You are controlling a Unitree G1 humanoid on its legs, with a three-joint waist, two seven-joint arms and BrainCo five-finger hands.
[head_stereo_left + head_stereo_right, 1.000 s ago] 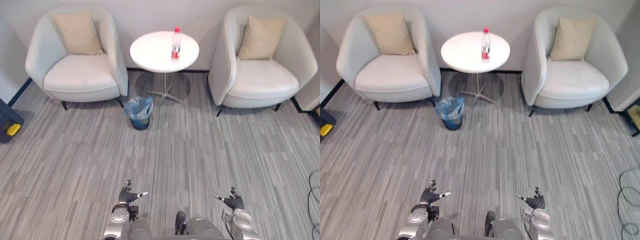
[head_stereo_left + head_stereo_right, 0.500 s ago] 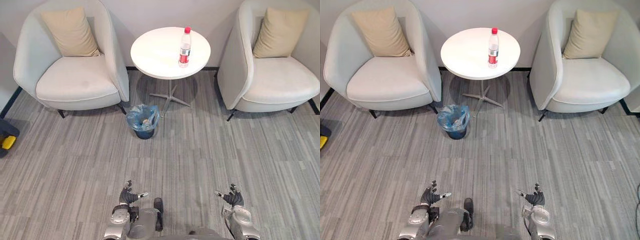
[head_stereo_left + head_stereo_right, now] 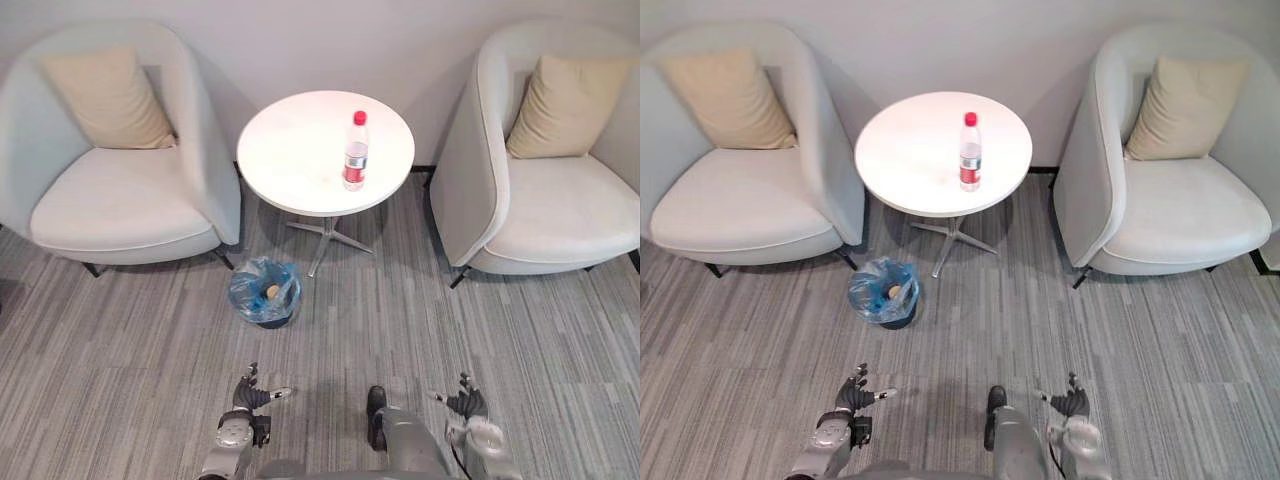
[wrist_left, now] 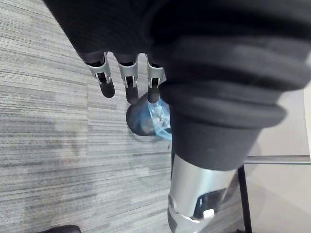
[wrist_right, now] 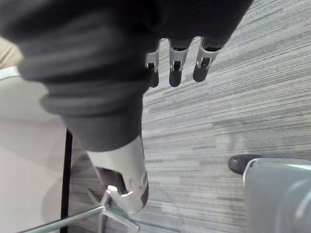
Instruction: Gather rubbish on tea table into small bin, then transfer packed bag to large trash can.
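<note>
Loose folds (image 3: 280, 269) hang over the small bin's rim, so the blue bag (image 3: 259, 293) will slip out and the bin will stay standing when I lift the bag.
A clear plastic bottle (image 3: 355, 152) with a red cap and red label stands upright on the round white tea table (image 3: 300, 160). On the carpet in front of the table's left side sits a small dark bin (image 3: 265, 293) lined with a blue bag, with some rubbish inside; it also shows past my left fingers (image 4: 127, 82) as the bin (image 4: 146, 119). My left hand (image 3: 250, 396) and right hand (image 3: 465, 404) hang low at the near edge, both open and empty, well short of the bin and table.
Two pale armchairs flank the table, the left armchair (image 3: 110, 200) and the right armchair (image 3: 560, 200), each with a beige cushion. The table stands on a thin metal pedestal (image 3: 322, 240). Striped grey carpet (image 3: 150, 370) spreads between me and the furniture.
The whole scene has shifted down and grown larger, so the camera has moved closer to the table and bin. Both hands stay low and open.
</note>
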